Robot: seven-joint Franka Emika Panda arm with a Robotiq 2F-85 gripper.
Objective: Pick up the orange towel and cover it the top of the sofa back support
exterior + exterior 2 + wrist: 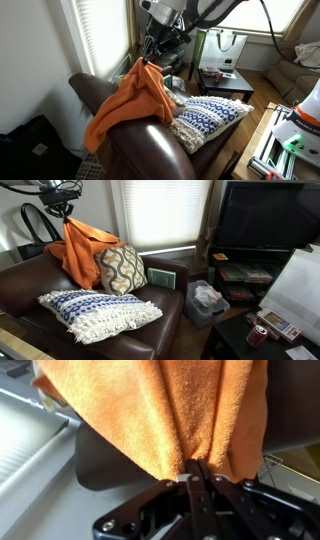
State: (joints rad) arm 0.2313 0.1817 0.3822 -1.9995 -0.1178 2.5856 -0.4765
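Observation:
I should pull the towel's held fold toward the wall (106, 50) behind the sofa to spread it before opening, as the orange towel hangs bunched (140, 95) over the sofa back.
The orange towel (128, 98) hangs from my gripper (150, 58) and drapes over the top of the brown leather sofa back (100, 98). In an exterior view the towel (78, 248) hangs from the gripper (66, 218) above the sofa back (22, 280). In the wrist view my gripper (194, 470) is shut on a pinched fold of the towel (160, 405), which spreads away from the fingers over the dark sofa (105, 465).
A blue-and-white patterned pillow (208, 116) lies on the seat, also in an exterior view (95, 312). A yellow-patterned pillow (124, 268) leans on the back. A window with blinds (100, 35) is behind the sofa. A TV stand (250, 275) and a bin (207, 302) stand beside it.

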